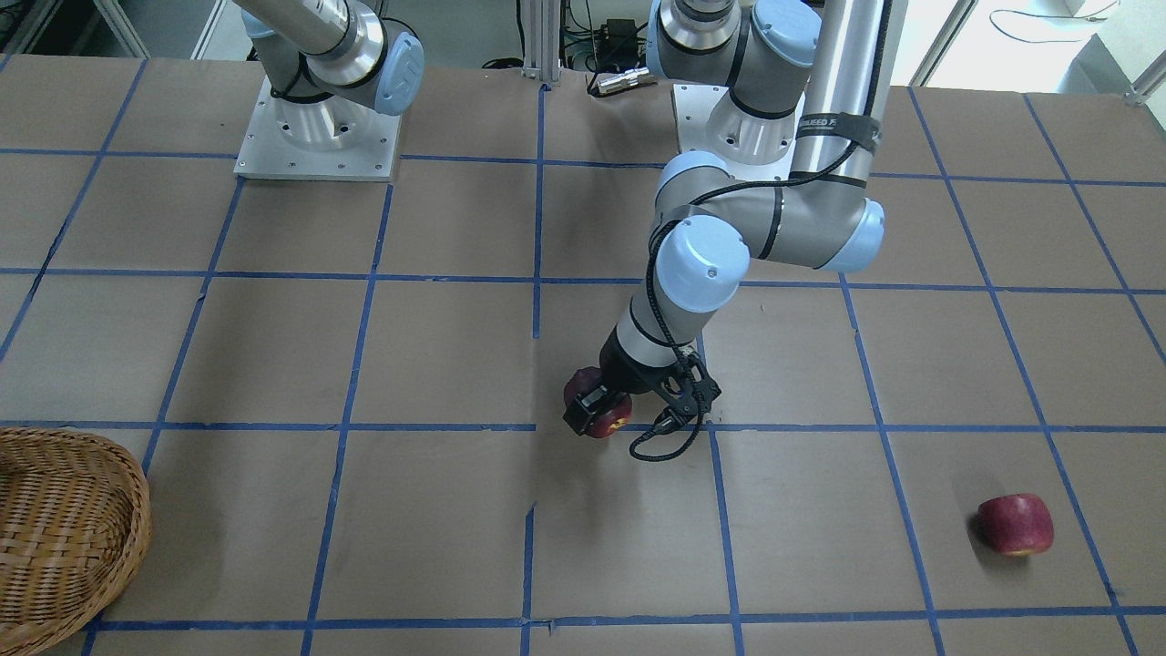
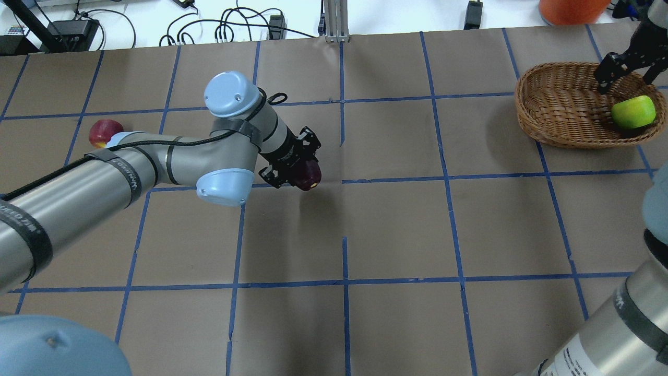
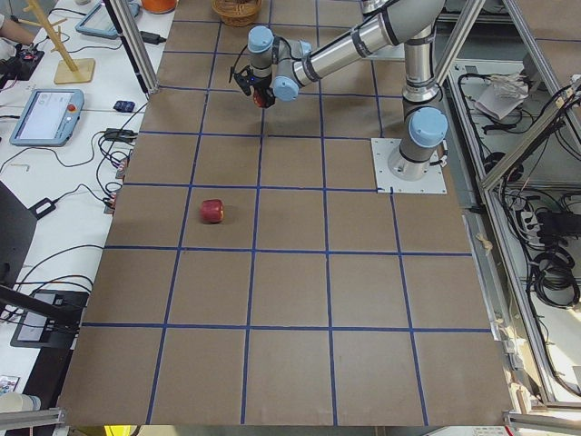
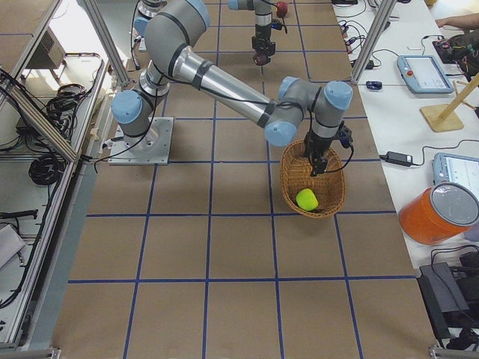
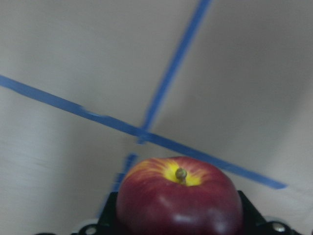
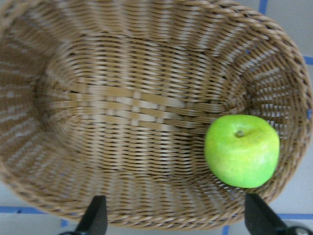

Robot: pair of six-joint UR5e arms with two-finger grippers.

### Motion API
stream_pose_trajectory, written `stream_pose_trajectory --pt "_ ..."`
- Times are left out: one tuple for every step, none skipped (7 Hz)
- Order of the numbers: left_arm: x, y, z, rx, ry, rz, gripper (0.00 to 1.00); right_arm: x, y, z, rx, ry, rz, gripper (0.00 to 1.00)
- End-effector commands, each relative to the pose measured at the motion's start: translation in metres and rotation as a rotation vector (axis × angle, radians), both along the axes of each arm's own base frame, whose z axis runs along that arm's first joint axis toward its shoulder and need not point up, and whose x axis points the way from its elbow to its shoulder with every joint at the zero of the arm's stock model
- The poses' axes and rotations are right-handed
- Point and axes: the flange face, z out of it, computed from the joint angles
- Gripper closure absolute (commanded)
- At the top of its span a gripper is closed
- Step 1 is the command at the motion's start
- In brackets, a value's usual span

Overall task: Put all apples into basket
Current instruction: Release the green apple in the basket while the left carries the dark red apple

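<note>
The basket is a long way from my left gripper, so I should put the dark maroon apple down in the middle of the table so that my right gripper can take it.
My left gripper (image 1: 603, 412) is shut on the dark maroon apple (image 1: 608, 419) with a yellowish patch and holds it above the table's middle; it shows in the overhead view (image 2: 309, 175) and fills the bottom of the left wrist view (image 5: 179, 199). The red blocky apple (image 1: 1016, 524) lies on the table far on my left, also in the overhead view (image 2: 105, 132). The yellow-green apple (image 2: 633, 112) lies inside the wicker basket (image 2: 558, 112), seen in the right wrist view (image 6: 242, 150). My right gripper (image 2: 623, 65) hangs open and empty over the basket (image 6: 122, 122).
The table is brown paper with a blue tape grid. Both arm bases (image 1: 317, 137) stand at the robot's edge. An orange container (image 2: 571, 9) sits beyond the basket. Tablets and cables lie on the side bench (image 4: 423, 71).
</note>
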Motion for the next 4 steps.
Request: stream_pose_trajectory --pt "-0.032 0.003 -0.014 0.065 0.149 0.168 0.0 0.1 0.013 0.043 0.027 -0.096 0.114 0.0" --pt "-0.036 0.003 -0.004 0.099 0.241 0.188 0.0 0.149 0.013 0.047 0.022 -0.128 0.177 0.0" --pt "-0.025 -0.004 0.011 0.08 0.251 0.2 0.0 0.197 0.017 0.044 0.055 -0.141 0.245 0.0" --pt "-0.001 -0.019 0.031 0.078 0.249 0.22 0.0 0.254 0.024 0.042 0.081 -0.147 0.329 0.0"
